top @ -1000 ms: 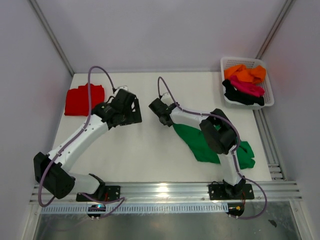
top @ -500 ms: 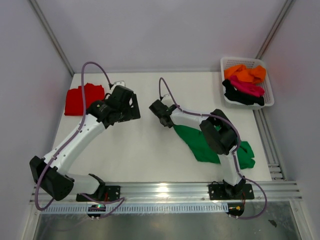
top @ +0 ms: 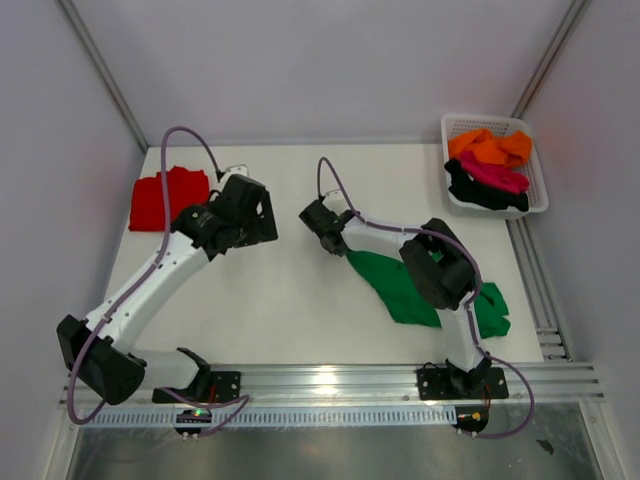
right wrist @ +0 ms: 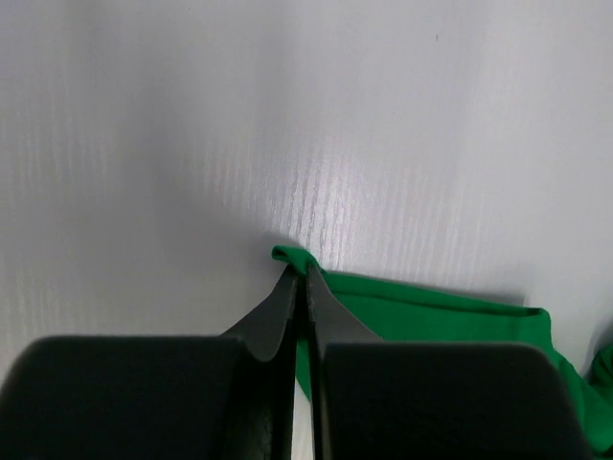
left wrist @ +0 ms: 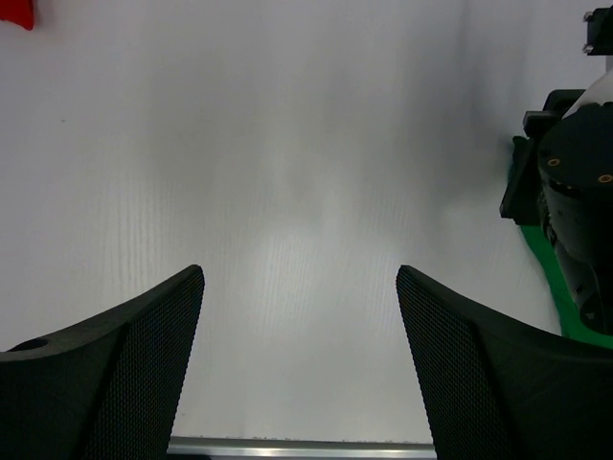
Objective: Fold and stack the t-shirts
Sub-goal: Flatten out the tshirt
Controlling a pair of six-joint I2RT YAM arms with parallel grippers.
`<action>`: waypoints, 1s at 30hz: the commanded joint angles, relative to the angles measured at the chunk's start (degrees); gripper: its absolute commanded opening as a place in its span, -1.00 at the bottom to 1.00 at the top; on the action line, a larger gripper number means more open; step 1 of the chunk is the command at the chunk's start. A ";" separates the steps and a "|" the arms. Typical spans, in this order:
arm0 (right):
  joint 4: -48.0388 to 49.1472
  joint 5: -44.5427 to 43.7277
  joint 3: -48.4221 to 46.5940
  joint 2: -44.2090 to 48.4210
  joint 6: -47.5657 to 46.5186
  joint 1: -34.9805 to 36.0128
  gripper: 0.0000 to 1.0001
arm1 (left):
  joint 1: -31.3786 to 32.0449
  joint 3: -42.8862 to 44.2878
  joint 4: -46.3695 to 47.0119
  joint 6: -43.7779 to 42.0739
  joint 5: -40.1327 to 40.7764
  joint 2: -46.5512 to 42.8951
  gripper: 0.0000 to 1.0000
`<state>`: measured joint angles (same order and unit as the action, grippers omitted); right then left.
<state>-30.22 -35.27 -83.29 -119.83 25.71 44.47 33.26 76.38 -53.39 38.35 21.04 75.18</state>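
My right gripper should lift the pinched corner (right wrist: 294,257) out of the way before my left gripper takes another corner, because my right gripper's arm is covering the crumpled green t-shirt (top: 398,292).
A bright green t-shirt (top: 400,285) lies crumpled on the white table, right of centre. My right gripper (top: 322,232) is at the shirt's far left corner. In the right wrist view that gripper (right wrist: 301,273) is shut, pinching the corner of the green cloth (right wrist: 431,316) against the table. A red t-shirt (top: 160,200) lies folded at the far left, and its edge (left wrist: 14,11) shows in the left wrist view. My left gripper (top: 255,225) hangs right of the red shirt. This left gripper (left wrist: 300,273) is open over bare table, holding nothing.
A white mesh basket (top: 480,121) at the back right holds an orange shirt (top: 490,147), a magenta shirt (top: 495,175) and a black shirt (top: 475,190). The right arm's wrist (left wrist: 575,182) shows at the right edge of the left wrist view. A metal rail (top: 330,380) runs along the near edge.
My right gripper has shut on the corner of the green t-shirt. The left gripper has drifted slightly back and left, and stays open.
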 commanded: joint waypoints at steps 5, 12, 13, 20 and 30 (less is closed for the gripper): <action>2.01 9.59 -6.79 10.66 -6.54 0.00 -0.95 | 0.06 -7.64 4.77 1.20 -0.03 2.51 0.65; -4.92 21.19 -34.50 19.89 -8.93 0.00 -0.94 | 0.14 -10.90 8.73 1.38 -2.14 9.46 0.59; -5.55 22.77 -38.14 20.51 -8.84 0.00 -0.94 | 0.14 -10.99 9.26 1.38 -2.66 10.07 0.59; 7.17 39.03 -46.28 32.36 -2.35 -0.17 -0.94 | 0.14 -10.46 12.87 1.99 -6.79 14.38 0.58; 18.89 44.51 -38.03 44.85 4.26 -0.79 -0.93 | 0.14 -7.74 14.98 1.38 -10.40 18.86 0.56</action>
<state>-15.35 7.92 -125.60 -75.13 27.68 44.01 33.32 65.87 -40.64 39.29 12.38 93.19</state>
